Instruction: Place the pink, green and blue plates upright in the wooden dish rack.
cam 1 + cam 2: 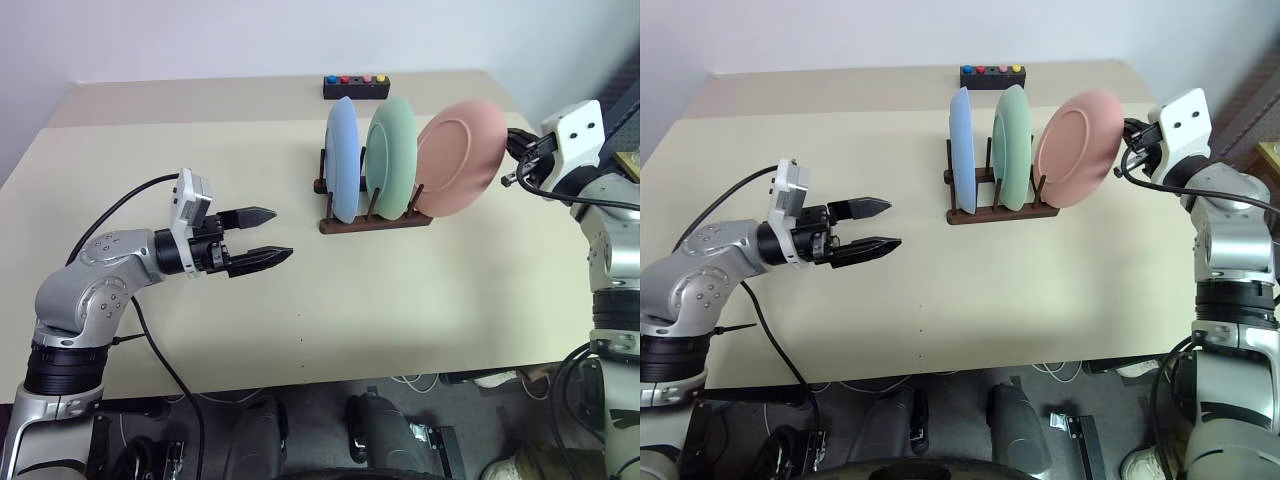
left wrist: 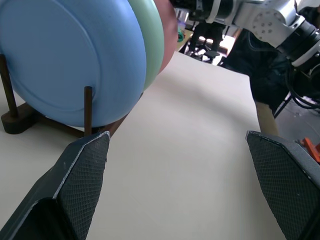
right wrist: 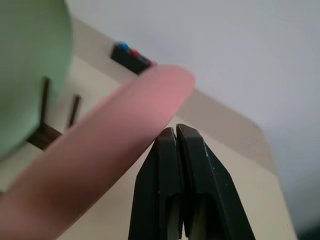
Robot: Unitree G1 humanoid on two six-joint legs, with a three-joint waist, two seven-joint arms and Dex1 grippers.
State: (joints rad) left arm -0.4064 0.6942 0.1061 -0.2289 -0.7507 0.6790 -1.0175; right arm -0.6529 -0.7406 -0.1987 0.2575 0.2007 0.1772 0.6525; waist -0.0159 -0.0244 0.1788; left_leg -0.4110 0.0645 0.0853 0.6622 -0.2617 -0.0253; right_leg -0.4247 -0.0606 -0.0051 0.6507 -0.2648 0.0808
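The pink plate (image 1: 458, 158) is leaning out past the end of the rack, so my closed right gripper should gently push the plate's rim (image 1: 498, 145) toward the green plate and then move away.
The wooden dish rack (image 1: 352, 225) stands on the far middle of the table. The blue plate (image 1: 342, 160) and the green plate (image 1: 392, 155) stand upright between its pegs. At the rack's right end the pink plate (image 1: 462, 155) leans tilted to the right. My right gripper (image 1: 512, 160) is shut, and its tips (image 3: 175, 131) sit right beside the pink plate's rim (image 3: 125, 125) with nothing between the fingers. My left gripper (image 1: 272, 236) hangs open and empty over the table, left of the rack and pointing at it.
A small black box with coloured buttons (image 1: 356, 87) lies behind the rack near the table's far edge. The beige table (image 1: 400, 300) has wide bare room in front of the rack and to its left.
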